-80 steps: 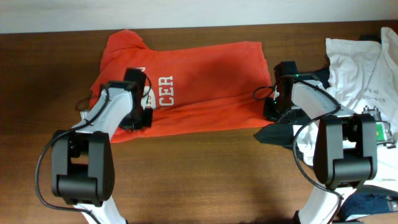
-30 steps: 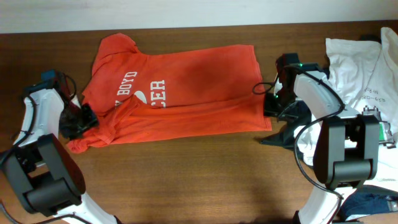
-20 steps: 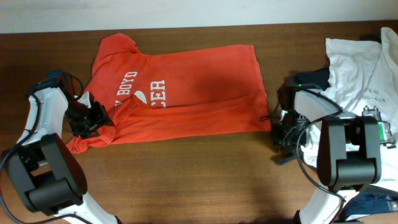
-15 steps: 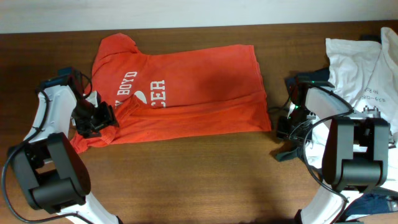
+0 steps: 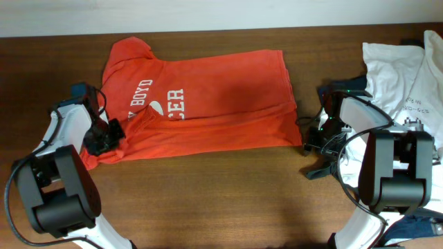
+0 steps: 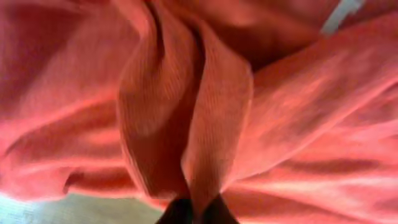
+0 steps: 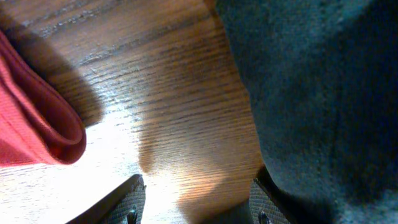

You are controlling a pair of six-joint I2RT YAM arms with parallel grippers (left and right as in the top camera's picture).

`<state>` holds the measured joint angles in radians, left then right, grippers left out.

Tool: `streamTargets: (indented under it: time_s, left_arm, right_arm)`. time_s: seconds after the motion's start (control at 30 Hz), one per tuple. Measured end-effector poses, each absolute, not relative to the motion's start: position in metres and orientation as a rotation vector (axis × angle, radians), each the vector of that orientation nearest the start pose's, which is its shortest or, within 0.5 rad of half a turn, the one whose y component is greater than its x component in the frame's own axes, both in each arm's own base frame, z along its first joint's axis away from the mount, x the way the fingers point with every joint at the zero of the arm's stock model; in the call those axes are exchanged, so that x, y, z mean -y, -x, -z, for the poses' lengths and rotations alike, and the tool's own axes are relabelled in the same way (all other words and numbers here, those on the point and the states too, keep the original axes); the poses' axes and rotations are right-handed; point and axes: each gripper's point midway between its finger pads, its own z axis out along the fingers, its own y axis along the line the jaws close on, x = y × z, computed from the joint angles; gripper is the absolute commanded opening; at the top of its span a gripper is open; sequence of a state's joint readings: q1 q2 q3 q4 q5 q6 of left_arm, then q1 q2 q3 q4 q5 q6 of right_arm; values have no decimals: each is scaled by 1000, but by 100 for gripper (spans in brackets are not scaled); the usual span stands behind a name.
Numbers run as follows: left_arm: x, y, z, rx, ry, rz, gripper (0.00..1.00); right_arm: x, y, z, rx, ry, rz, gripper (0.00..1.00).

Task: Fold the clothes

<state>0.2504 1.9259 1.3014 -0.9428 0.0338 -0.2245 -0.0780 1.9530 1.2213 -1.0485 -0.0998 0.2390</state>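
Note:
Next, my open right gripper moves across to the orange-red T-shirt's lower corner (image 5: 296,142) and pinches it, because the dark navy garment (image 7: 292,143) is against the gripper's finger.
The orange-red T-shirt (image 5: 208,97) with white lettering lies spread on the wooden table, its lower part folded up. My left gripper (image 5: 104,136) is at the shirt's lower left corner and is shut on a pinched fold of the orange-red cloth (image 6: 205,143). My right gripper (image 5: 313,142) is open and empty, just right of the shirt's lower right corner (image 7: 37,124), over bare wood. A dark navy garment (image 7: 323,87) lies against its right finger.
A white T-shirt (image 5: 398,83) with a green square graphic lies at the right edge. Dark navy garments (image 5: 325,166) lie under and beside the right arm, with more at the bottom right (image 5: 415,225). The table's back edge meets a white wall.
The left gripper pulled the shirt's left part out, opened briefly, then closed on the lower left corner. The right gripper let go of the shirt's right edge and moved down and right.

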Motion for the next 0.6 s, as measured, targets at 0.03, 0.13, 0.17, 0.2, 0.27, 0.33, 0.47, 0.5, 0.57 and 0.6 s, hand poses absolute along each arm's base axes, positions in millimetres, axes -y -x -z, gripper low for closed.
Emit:
streamTargets:
  time_s: [0.03, 0.13, 0.17, 0.2, 0.27, 0.33, 0.47, 0.5, 0.57, 0.6]
  left_arm:
    - [-78, -347, -21, -3014, 728, 96, 0]
    - [-61, -372, -32, -2931, 693, 291, 0]
    - [-60, -396, -48, -2853, 657, 342, 3]
    - [-66, -431, -73, -2723, 603, 363, 67]
    - [-88, -477, -113, -2524, 574, 329, 86]
    - [-93, -466, -111, -2556, 648, 338, 87]
    - [-85, -395, -83, -2845, 803, 259, 93]
    - [-88, -384, -81, -2887, 824, 214, 93]
    - [-104, -358, -77, -2973, 864, 16, 93]
    - [-109, -355, -77, -2975, 866, -33, 93]
  right_arm:
    - [5, -289, 0, -3314, -547, -138, 58]
    - [5, -289, 0, -3317, -547, -138, 58]
    - [5, -289, 0, -3317, -547, -138, 58]
    - [5, -289, 0, -3318, -548, -138, 58]
    - [5, -288, 0, -3319, -548, -138, 58]
    - [5, -288, 0, -3319, -549, -138, 58]
    - [5, -288, -1, -3317, -548, -138, 58]
    - [5, -289, 0, -3315, -545, -138, 59]
    - [5, -294, -3, -3302, -542, -152, 65]
    - [3, -300, -9, -3292, -535, -178, 69]
